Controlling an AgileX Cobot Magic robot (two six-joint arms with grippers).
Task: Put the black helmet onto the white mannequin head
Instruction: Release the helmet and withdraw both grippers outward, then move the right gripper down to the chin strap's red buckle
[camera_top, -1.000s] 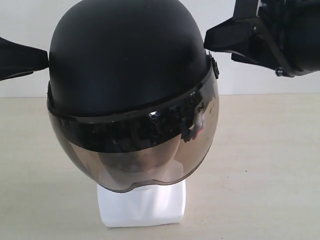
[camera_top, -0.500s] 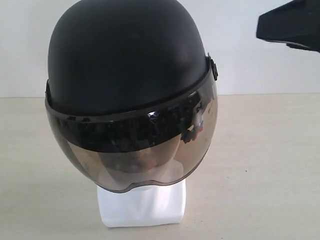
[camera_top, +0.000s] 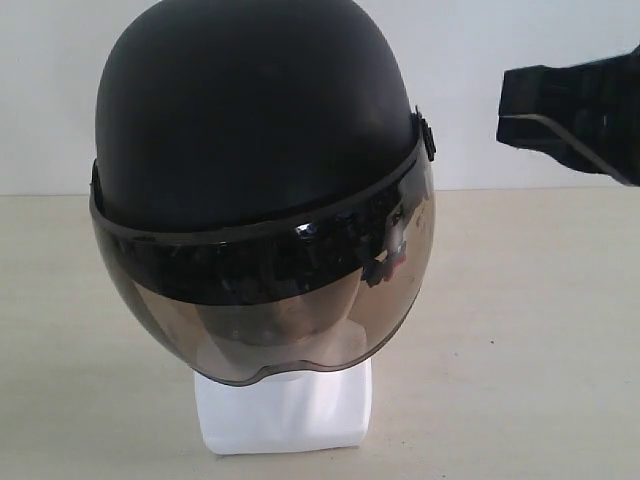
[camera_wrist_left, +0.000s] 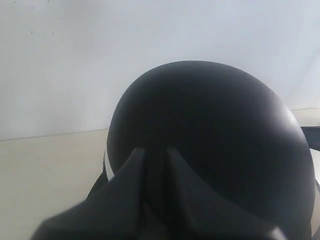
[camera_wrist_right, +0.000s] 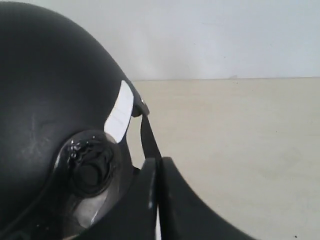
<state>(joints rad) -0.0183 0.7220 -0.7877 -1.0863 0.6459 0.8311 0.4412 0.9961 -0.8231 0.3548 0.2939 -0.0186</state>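
The black helmet is tilted, its visor pivot (camera_top: 427, 137) higher on my right gripper's side, so this gripper should grab the hanging chin strap (camera_wrist_right: 148, 137) there and pull it tight.
The black helmet (camera_top: 255, 110) sits on the white mannequin head, whose squarish base (camera_top: 285, 412) shows below the smoky visor (camera_top: 270, 300). The face is only a dim shape behind the visor. My right gripper (camera_top: 507, 105) hangs in the air to the right of the helmet, apart from it. In the right wrist view its fingers (camera_wrist_right: 159, 162) are pressed together with nothing between them, beside the helmet's visor pivot (camera_wrist_right: 87, 170) and chin strap (camera_wrist_right: 148, 137). My left gripper (camera_wrist_left: 156, 150) is outside the exterior view. It faces the helmet's shell (camera_wrist_left: 215, 125) with a narrow gap between its fingers and holds nothing.
The beige tabletop (camera_top: 530, 330) spreads around the mannequin's base, and a plain white wall (camera_top: 520, 30) stands behind it.
Both grippers have drawn away from the helmet's sides. The left one has left the exterior view and narrowed. The right one has shut and now hangs off to the right. The helmet settled slightly.
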